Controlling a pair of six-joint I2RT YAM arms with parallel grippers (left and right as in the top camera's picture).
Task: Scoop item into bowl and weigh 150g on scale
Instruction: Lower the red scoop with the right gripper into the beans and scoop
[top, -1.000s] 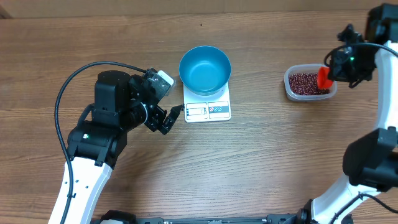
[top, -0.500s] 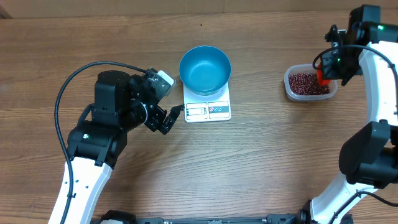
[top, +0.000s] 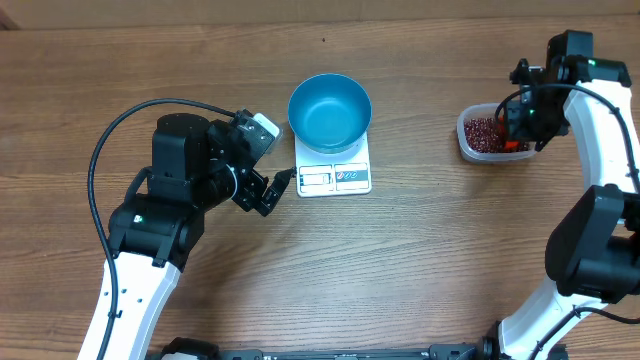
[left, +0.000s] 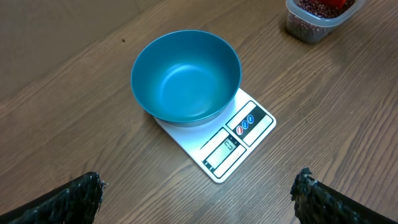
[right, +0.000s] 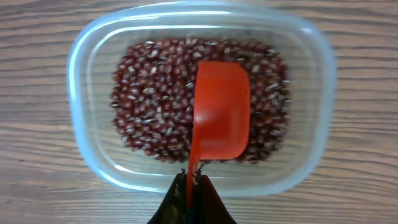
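Note:
The red scoop's head (right: 222, 111) points down into the item, so I should level the scoop with my right gripper and raise it before moving to the blue bowl (top: 330, 112).
The blue bowl (top: 330, 112) stands empty on the white scale (top: 335, 178), display edge toward me; both also show in the left wrist view, bowl (left: 185, 78) and scale (left: 239, 134). The red-brown item (right: 155, 93) fills a clear tub (right: 87, 143) at the right (top: 470, 150). My right gripper (right: 191, 177) is shut on the handle of a red scoop (right: 221, 118), whose head lies over the beans with none showing on it. From overhead that gripper (top: 520, 120) hangs over the tub. My left gripper (top: 275, 193) waits open, left of the scale, holding nothing (left: 199, 183).
A black cable (top: 120, 130) loops off the left arm over the wooden table (top: 420, 260). The tub (left: 317, 18) lies at the far right of the left wrist view.
My right gripper has swung left over the tub and brought the scoop's head down onto the beans. The left arm, bowl and scale are unmoved.

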